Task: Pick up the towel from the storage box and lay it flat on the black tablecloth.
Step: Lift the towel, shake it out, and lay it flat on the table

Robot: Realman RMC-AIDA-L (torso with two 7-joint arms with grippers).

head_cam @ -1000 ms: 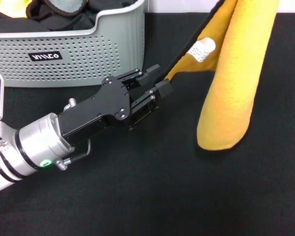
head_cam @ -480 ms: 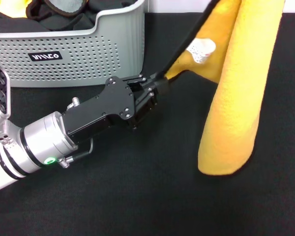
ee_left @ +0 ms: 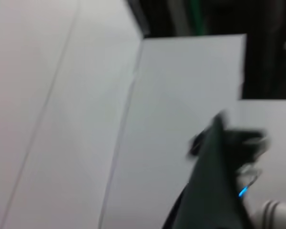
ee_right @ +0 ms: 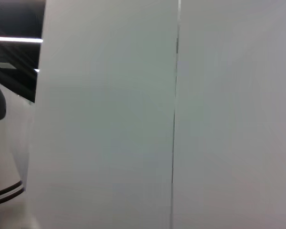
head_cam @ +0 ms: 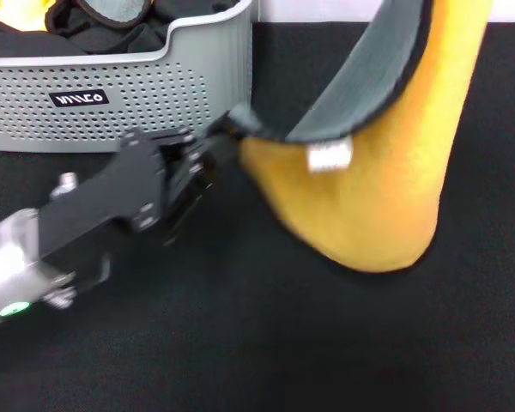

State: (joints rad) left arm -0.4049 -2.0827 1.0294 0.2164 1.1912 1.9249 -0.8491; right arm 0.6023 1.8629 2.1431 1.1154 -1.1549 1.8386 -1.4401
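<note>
My left gripper is holding the towel's low corner, and the towel sags in a fold (head_cam: 365,245) beside that corner. I should bring both grippers level and stretch the towel's edge (head_cam: 360,130) before I lay the towel flat.
The towel (head_cam: 386,197) hangs from above the head view's top right, yellow-orange side out, with its grey side (head_cam: 378,77) folding open and its white tag (head_cam: 329,156) showing. My left gripper (head_cam: 229,144) is shut on the towel's lower black-edged corner, just in front of the storage box's (head_cam: 154,94) right end, and holds it low over the black tablecloth (head_cam: 240,343). The towel's bottom fold rests near the cloth. My right gripper is out of view; its wrist view shows pale walls, a bit of dark ceiling with a light, and part of a robot arm.
The storage box at the back left holds dark cloths (head_cam: 112,21) and a bit of yellow fabric (head_cam: 17,9). The tablecloth spreads across the front and right. A blurred dark shape (ee_left: 214,191) crosses the left wrist view.
My left gripper has shut on the towel's corner and pulled it left toward the box. The towel has opened out, showing its grey side, and the tag has swung lower.
</note>
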